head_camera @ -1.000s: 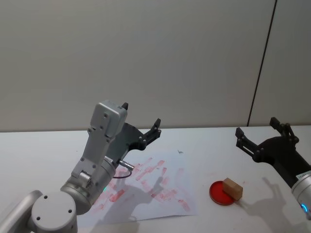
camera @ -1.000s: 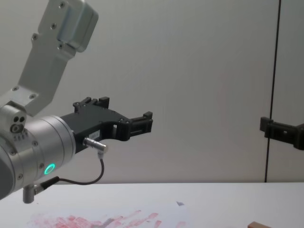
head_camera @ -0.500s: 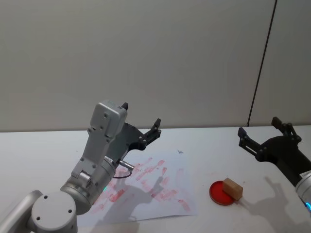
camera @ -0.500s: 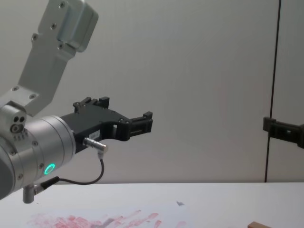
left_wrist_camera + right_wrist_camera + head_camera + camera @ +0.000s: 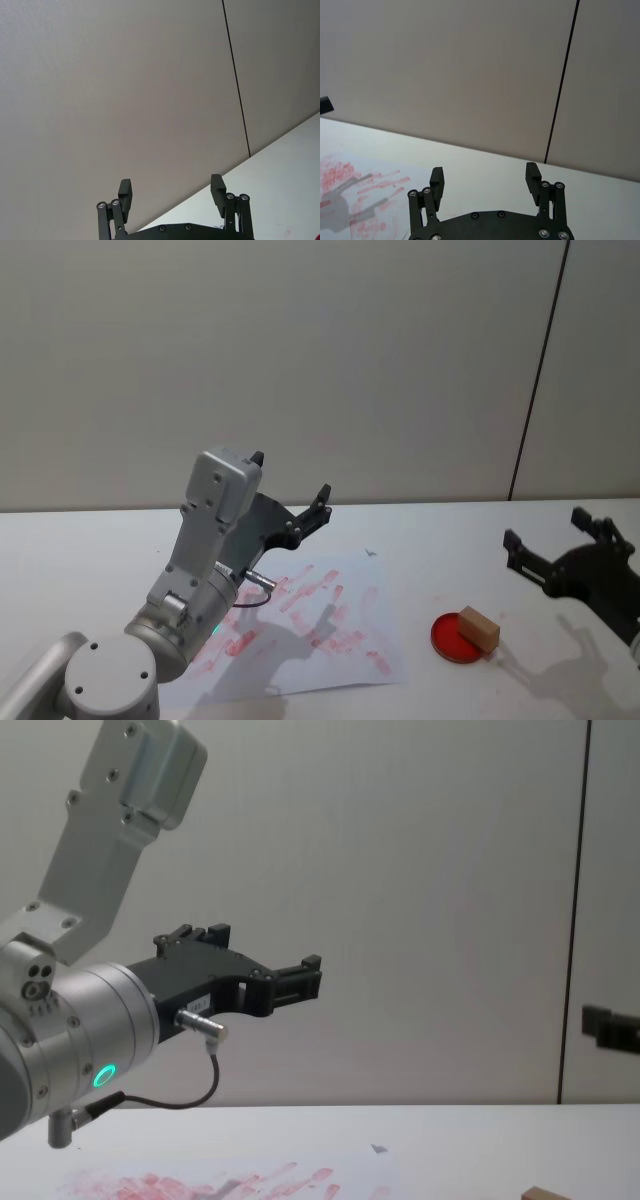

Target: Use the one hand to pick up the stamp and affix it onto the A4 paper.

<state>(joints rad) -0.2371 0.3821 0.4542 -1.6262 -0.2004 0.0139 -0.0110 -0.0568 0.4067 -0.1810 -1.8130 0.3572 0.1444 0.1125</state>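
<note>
My gripper will press the stamp onto the A4 paper (image 5: pixel 260 1182), and the paper will slide a little then, because the paper's far corner (image 5: pixel 379 1148) curls up loose.
The stamp (image 5: pixel 479 628) is a small light-brown wooden block resting on the right edge of a round red ink pad (image 5: pixel 455 638); its top corner peeks in at the chest view's lower edge (image 5: pixel 545 1193). The A4 paper (image 5: pixel 345 665), smeared with red marks, lies left of the pad and also appears in the chest view (image 5: pixel 200 1185) and right wrist view (image 5: pixel 350 192). My right gripper (image 5: pixel 545 527) hovers open and empty, right of the stamp and above the table; its jaws stand wide apart in the right wrist view (image 5: pixel 485 175). My left gripper (image 5: pixel 292 480) hangs open over the paper's far left part (image 5: pixel 171 187).
The white table (image 5: pixel 440 540) meets a plain grey wall (image 5: pixel 350 360) with a dark vertical seam at the right. The left arm's silver wrist with a green light (image 5: pixel 103 1074) looms large in the chest view. A small dark speck (image 5: pixel 371 553) lies beyond the paper.
My right gripper has drawn back to the right, away from the paper, and sits a little lower. The left arm, stamp and paper have not moved.
</note>
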